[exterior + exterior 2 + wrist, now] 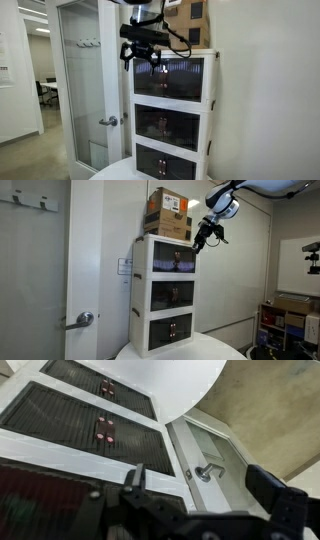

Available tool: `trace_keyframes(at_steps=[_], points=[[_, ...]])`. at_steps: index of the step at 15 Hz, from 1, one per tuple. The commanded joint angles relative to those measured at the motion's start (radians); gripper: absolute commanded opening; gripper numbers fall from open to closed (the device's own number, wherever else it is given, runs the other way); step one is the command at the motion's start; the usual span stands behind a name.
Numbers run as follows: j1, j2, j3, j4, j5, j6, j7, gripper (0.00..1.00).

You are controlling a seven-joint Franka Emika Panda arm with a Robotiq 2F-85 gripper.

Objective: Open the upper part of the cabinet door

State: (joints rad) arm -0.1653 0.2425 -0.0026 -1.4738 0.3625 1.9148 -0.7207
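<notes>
Next, I tilt my gripper up to face the panel and move in toward the panel's handle [177, 257], because my gripper points down past the upper panel's top corner.
The tall white cabinet [212, 92] [139, 280] stands on a round table with three stacked dark fronts. The upper part of the cabinet door [182, 78] [172, 260] is the topmost smoky panel and looks shut. My gripper [150, 62] [198, 242] hangs at the panel's top corner, close in front of it. In the wrist view my gripper [200, 488] is open, with nothing between the fingers. The upper panel [45, 495] lies under the left finger. The two lower panels stretch away beyond it.
A brown cardboard box [168, 212] [190, 22] sits on top of the cabinet. A glass door with a lever handle [108, 121] [85, 319] [208, 472] stands beside the cabinet. The round white table [118, 170] [185, 350] [185, 380] is below.
</notes>
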Motion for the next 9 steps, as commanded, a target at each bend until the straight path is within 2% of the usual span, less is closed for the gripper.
trace_keyframes(at_steps=[1, 5, 9], points=[[0.027, 0.004, 0.01, -0.001, -0.051, 0.002, -0.027, 1.0], [0.043, 0.04, 0.03, 0.027, -0.088, 0.039, -0.132, 1.0], [0.019, 0.023, 0.025, -0.022, -0.033, 0.228, -0.145, 1.0]])
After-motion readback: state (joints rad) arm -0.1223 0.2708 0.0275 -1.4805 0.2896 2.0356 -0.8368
